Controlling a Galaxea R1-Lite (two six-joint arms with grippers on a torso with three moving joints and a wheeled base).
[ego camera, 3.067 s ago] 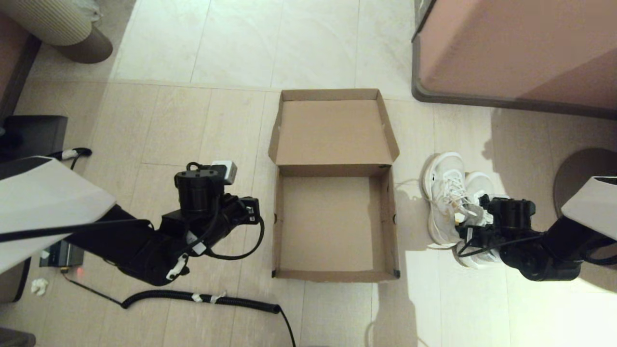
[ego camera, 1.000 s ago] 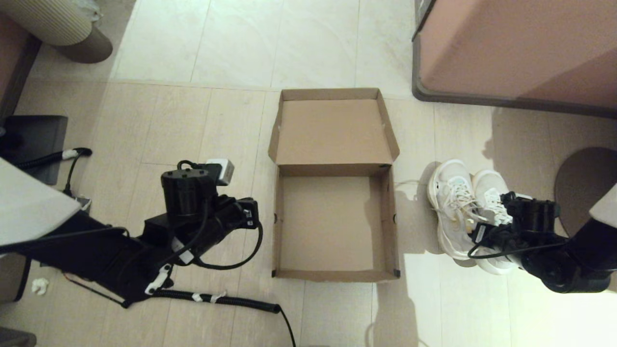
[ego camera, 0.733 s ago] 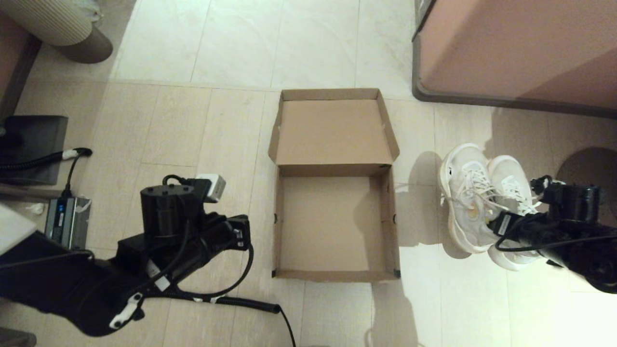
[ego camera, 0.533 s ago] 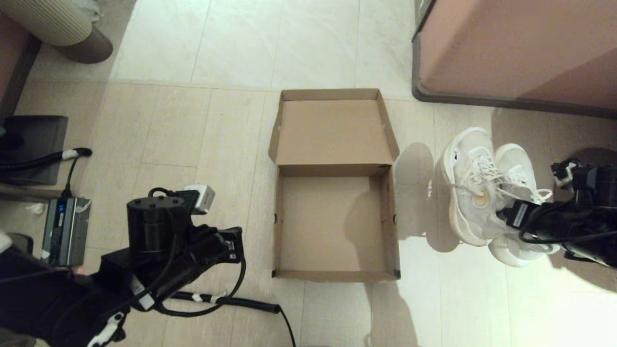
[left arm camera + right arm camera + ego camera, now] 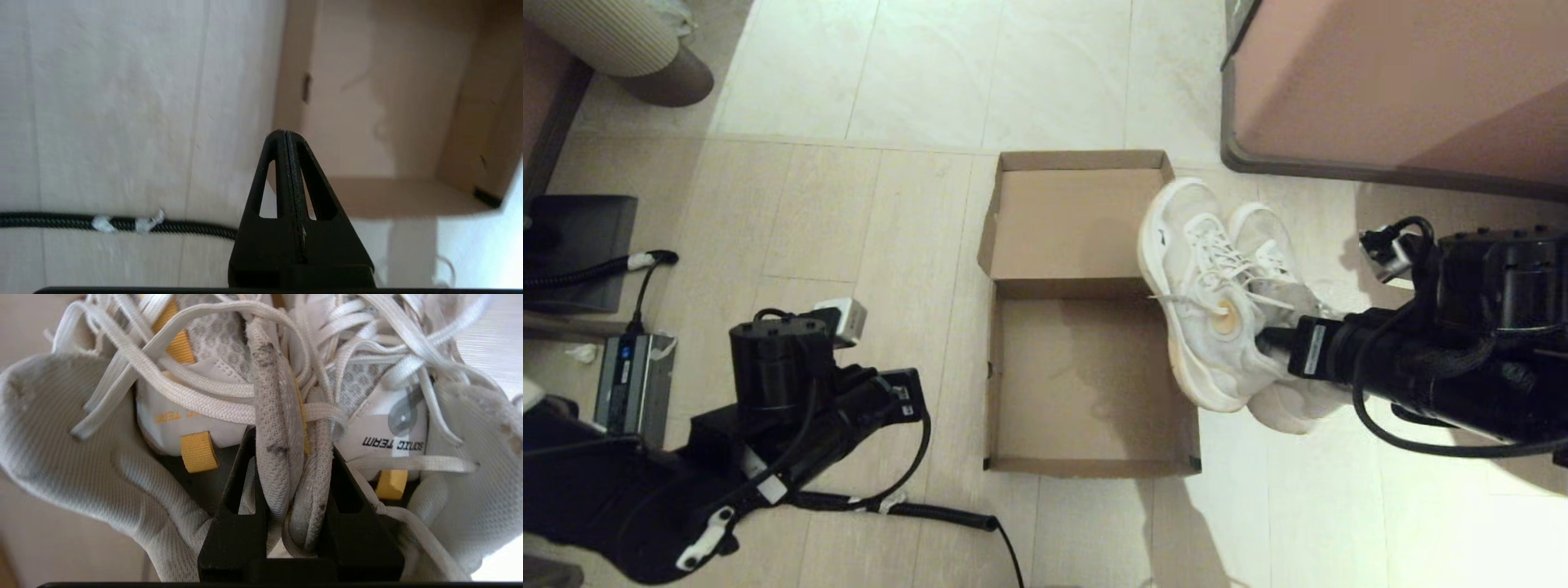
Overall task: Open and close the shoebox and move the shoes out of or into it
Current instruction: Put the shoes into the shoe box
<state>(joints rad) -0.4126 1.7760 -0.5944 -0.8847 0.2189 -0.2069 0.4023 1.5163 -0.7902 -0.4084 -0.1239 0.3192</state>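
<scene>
I should carry the white sneakers [image 5: 1199, 240] into the open shoebox [image 5: 1081, 387] with my right gripper until they rest inside before I let go of them, because they hang side by side with their toes toward the lid.
The brown cardboard shoebox [image 5: 1086, 392] lies open on the floor, its lid [image 5: 1082, 220] folded back flat and its inside bare. My right gripper [image 5: 1270, 339] holds the pair of white sneakers [image 5: 1217, 294] in the air over the box's right wall. In the right wrist view the black fingers [image 5: 237, 498] pinch the two inner collars of the shoes [image 5: 286, 428] together. My left gripper [image 5: 286, 136] hangs shut and holding nothing, left of the box near its front corner [image 5: 286, 122]; in the head view it is hidden under the left arm [image 5: 792, 392].
A large pinkish-brown furniture block [image 5: 1396, 90] stands at the back right. A black coiled cable [image 5: 898, 510] runs along the floor in front of the left arm. A grey device [image 5: 625, 376] and dark furniture [image 5: 572, 245] sit at the far left.
My right gripper has lifted the pair of shoes off the floor and carried them left, from beside the box to over its right wall. The left arm has only risen a little.
</scene>
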